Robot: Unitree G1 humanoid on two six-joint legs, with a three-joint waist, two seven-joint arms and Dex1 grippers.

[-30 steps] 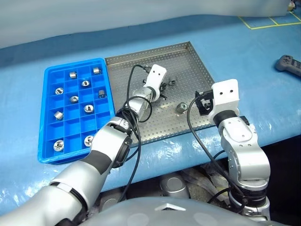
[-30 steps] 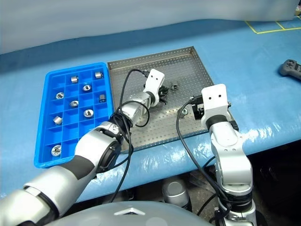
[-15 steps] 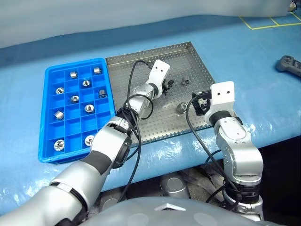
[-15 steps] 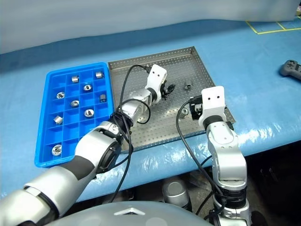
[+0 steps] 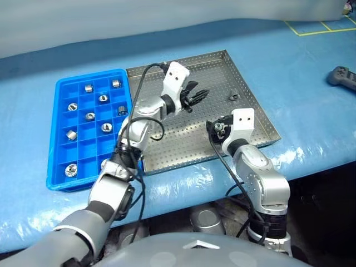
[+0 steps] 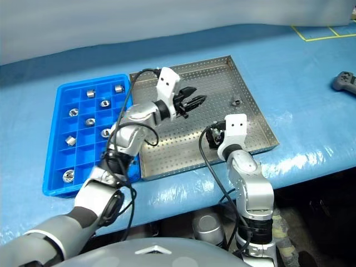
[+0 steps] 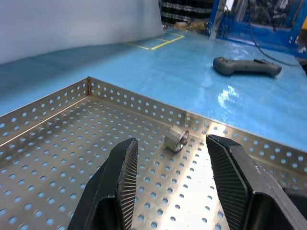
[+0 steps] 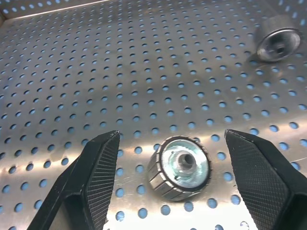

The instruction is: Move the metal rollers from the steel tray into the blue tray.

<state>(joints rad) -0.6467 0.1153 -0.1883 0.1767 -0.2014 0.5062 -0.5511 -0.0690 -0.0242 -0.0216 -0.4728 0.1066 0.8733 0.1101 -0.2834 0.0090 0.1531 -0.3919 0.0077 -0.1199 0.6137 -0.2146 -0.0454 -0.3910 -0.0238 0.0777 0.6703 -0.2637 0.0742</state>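
My left gripper's arm [image 5: 138, 127] lies across the way to the blue tray. My left gripper needs to pull back first, and then my right gripper will carry the near roller [image 8: 180, 167] there.
The steel tray [image 5: 183, 142] lies mid-table, with the blue tray [image 5: 60, 94] at its left holding several metal rollers [image 5: 89, 117] in its compartments. My left gripper [image 5: 199, 95] hovers open and empty above the steel tray's far half, pointing at one roller [image 7: 176, 140] lying on its side near the right rim [image 5: 235, 96]. Low over the tray's near right part, my right gripper [image 8: 172, 139] is open. A second roller [image 8: 181, 166] sits on the perforated floor between its fingers, clear of both pads [image 8: 103, 163]. The roller by the rim [image 8: 277, 43] lies beyond it.
A dark hand-held controller [image 5: 342, 75] lies on the blue table covering at the far right. The steel tray's raised rim [image 7: 144, 103] runs just behind the far roller. Yellow tape lines [image 5: 311, 26] mark the far right corner.
My left gripper has opened, risen and drawn back to the left. The roller beside it has rolled right toward the rim. My right gripper has come down around the other roller.
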